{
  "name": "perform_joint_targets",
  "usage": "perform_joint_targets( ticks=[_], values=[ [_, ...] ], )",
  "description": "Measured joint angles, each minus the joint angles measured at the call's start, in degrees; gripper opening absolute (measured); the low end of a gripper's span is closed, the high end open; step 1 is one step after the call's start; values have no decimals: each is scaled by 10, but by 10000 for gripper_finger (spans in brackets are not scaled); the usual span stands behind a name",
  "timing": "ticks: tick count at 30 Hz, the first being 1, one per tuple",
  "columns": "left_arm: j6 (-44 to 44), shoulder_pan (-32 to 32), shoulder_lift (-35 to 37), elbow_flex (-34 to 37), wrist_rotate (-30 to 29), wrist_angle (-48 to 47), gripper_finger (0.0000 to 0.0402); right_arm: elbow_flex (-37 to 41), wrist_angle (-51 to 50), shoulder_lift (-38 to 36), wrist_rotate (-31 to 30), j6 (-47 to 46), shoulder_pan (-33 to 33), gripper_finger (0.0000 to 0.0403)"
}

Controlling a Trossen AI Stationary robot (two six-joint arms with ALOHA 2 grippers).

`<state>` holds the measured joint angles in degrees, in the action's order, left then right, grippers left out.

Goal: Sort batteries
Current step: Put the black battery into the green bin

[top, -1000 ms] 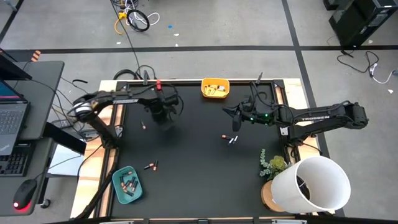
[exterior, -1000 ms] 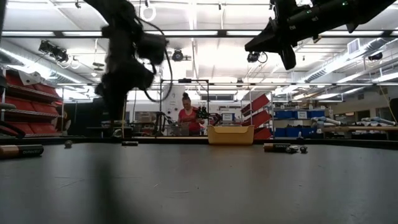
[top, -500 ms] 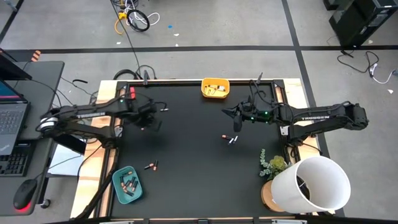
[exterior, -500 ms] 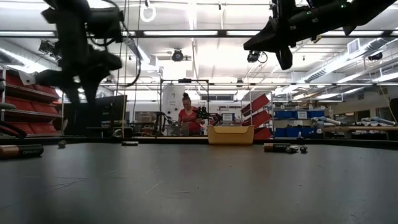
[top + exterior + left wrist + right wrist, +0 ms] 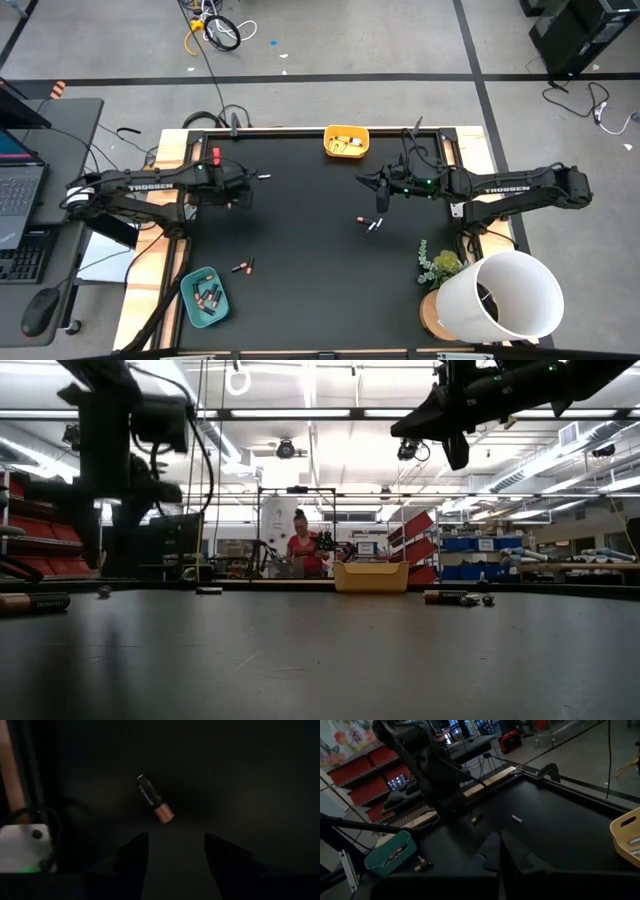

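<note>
I should keep moving my left gripper down and close it around the battery [image 5: 155, 799], because the copper-and-black battery is lying free and its copper end [image 5: 164, 813] faces the open fingers.
My left gripper [image 5: 175, 851] [image 5: 233, 195] hangs open, pointing down, near the table's far left. A copper-and-black battery [image 5: 154, 799] lies flat on the black mat just ahead of its fingertips, untouched. A silvery battery [image 5: 262, 176] lies close by to the right. Two more batteries [image 5: 241, 267] lie near the teal tray [image 5: 205, 297], which holds several. Another three batteries [image 5: 369, 223] lie mid-table. My right gripper [image 5: 379, 191] [image 5: 500, 851] is shut, holds nothing, and hovers level above the mat right of centre.
A yellow tray [image 5: 346, 141] with batteries stands at the far edge. A white bucket [image 5: 505, 295] and a small plant [image 5: 440, 265] stand at the near right corner. A raised wooden frame [image 5: 160, 225] rims the mat. A person [image 5: 301, 546] works far behind the table.
My left gripper has swung toward the table's left edge, away from the silvery battery, and has rolled about its own axis while still pointing down. In the low view its fingers now stand wider apart. My right arm has kept still.
</note>
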<state>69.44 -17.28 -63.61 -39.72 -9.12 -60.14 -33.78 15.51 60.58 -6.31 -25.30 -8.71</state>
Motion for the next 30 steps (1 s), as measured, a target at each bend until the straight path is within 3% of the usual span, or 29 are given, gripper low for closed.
perform_joint_targets(
  ticks=[20,24,30],
  values=[
    [153,-7,-7,121,-75,159,209,0,19,0,0,-5,5,1],
    [160,-7,-7,140,-121,186,209,0,20,0,0,-7,5,0],
    [151,-7,-6,162,-127,205,209,0,20,0,0,-17,5,0]
  ],
)
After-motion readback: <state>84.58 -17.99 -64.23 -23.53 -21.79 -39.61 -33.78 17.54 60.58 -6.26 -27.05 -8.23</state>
